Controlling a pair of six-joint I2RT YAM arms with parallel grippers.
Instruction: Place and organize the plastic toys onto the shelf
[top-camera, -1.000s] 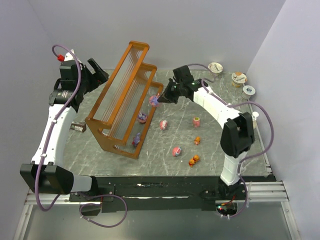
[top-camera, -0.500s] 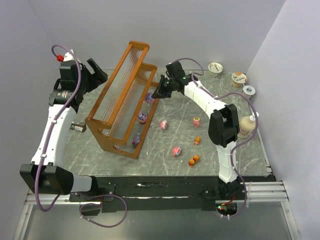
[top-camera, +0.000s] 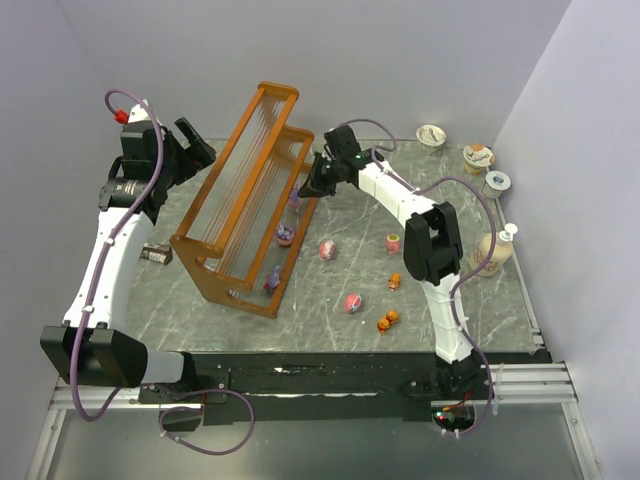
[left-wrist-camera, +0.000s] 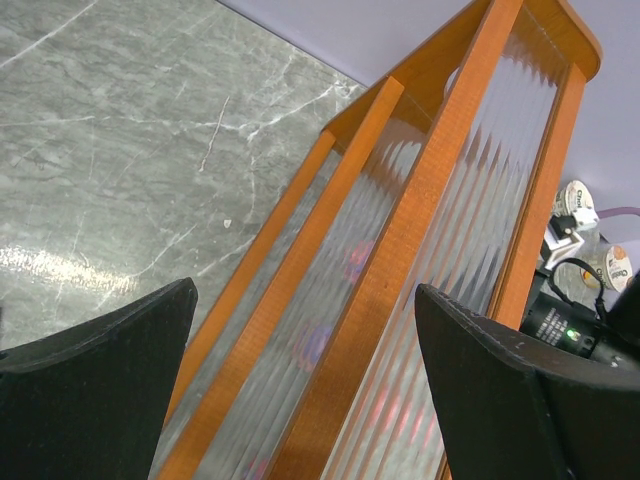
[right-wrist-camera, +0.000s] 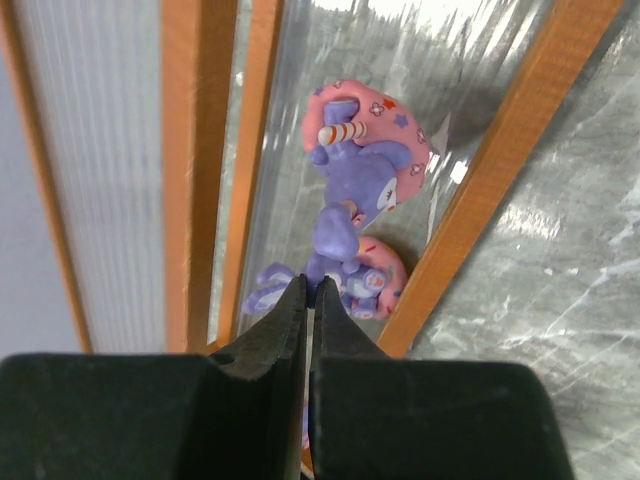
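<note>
My right gripper should keep going down, as the purple-and-pink toy (top-camera: 296, 199) is inside the rails at the lowest level's free far end (top-camera: 303, 186), and let go once the toy rests there.
The orange-brown shelf (top-camera: 250, 200) stands slanted at left centre. My right gripper (top-camera: 312, 188) is shut on a purple-and-pink toy (right-wrist-camera: 365, 275), pinching a thin purple part of it over the far end of the lowest tier (right-wrist-camera: 500, 170). A matching purple-pink shape (right-wrist-camera: 365, 150) lies just beyond; it may be a reflection. Two purple toys (top-camera: 285, 235) (top-camera: 271, 280) sit on the lowest tier. Pink toys (top-camera: 327, 249) (top-camera: 393, 241) (top-camera: 352, 302) and orange toys (top-camera: 394, 281) (top-camera: 387, 321) lie on the table. My left gripper (left-wrist-camera: 305, 390) hangs open behind the shelf (left-wrist-camera: 420, 220), holding nothing.
A beige bottle (top-camera: 490, 250) stands at the right edge. Three foil-lidded cups (top-camera: 432, 134) (top-camera: 478, 156) (top-camera: 497, 182) sit at the back right. A small dark object (top-camera: 155, 253) lies left of the shelf. Walls close in on three sides.
My right gripper has carried the purple toy left and down, to the shelf's lowest tier. The forearm swung away from the bottle. The left arm has not moved.
</note>
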